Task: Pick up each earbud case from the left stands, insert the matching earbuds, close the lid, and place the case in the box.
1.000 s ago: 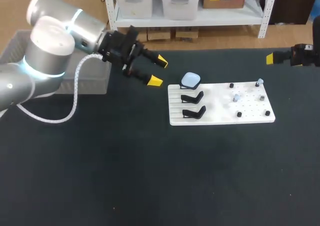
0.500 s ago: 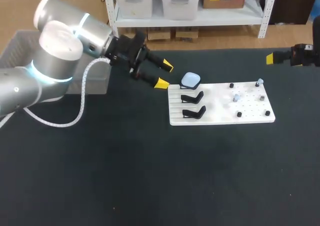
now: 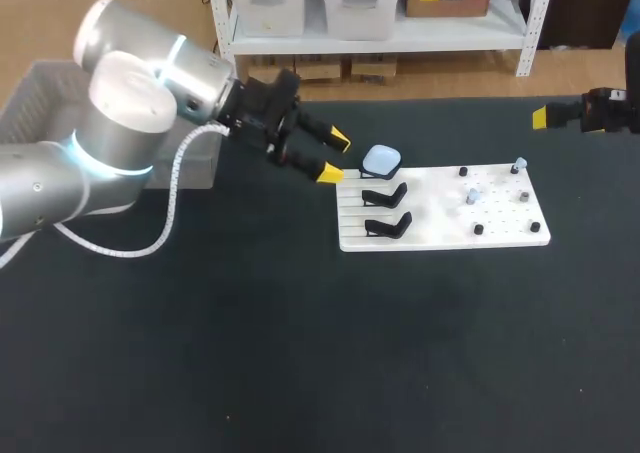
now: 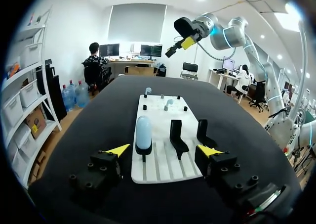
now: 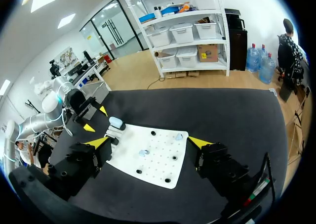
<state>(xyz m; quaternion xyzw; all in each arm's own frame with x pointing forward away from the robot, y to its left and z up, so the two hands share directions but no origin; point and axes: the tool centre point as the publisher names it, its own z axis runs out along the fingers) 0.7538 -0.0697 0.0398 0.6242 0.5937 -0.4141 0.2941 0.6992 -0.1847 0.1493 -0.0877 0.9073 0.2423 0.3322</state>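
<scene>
The pale blue earbud case [image 3: 381, 160] should have empty sockets inside when I open its lid, because the pale earbuds [image 3: 473, 196] are standing outside on pegs.
A pale blue earbud case [image 3: 381, 159] [image 4: 143, 132] sits closed on the rearmost of three black stands at the left end of a white board [image 3: 440, 218] [image 4: 159, 103]. The other two stands [image 3: 386, 194] [image 3: 389, 224] hold nothing. My left gripper [image 3: 334, 156] [image 4: 164, 151] is open, just left of the case at the board's edge; nothing lies between its fingers. Two small pale earbuds [image 3: 471, 196] [image 3: 519, 163] stand on pegs on the board's right half. My right gripper [image 3: 541, 117] [image 5: 148, 142] hangs open, high over the table's far right, empty.
A grey box [image 3: 195, 161] stands at the table's far left, behind my left arm. Several short black pegs [image 3: 478, 230] dot the board's right half. The dark tabletop [image 3: 320, 353] stretches in front of the board.
My left arm has swung right, bringing its gripper close to the case, and its fingers have narrowed slightly. The right arm has not moved.
</scene>
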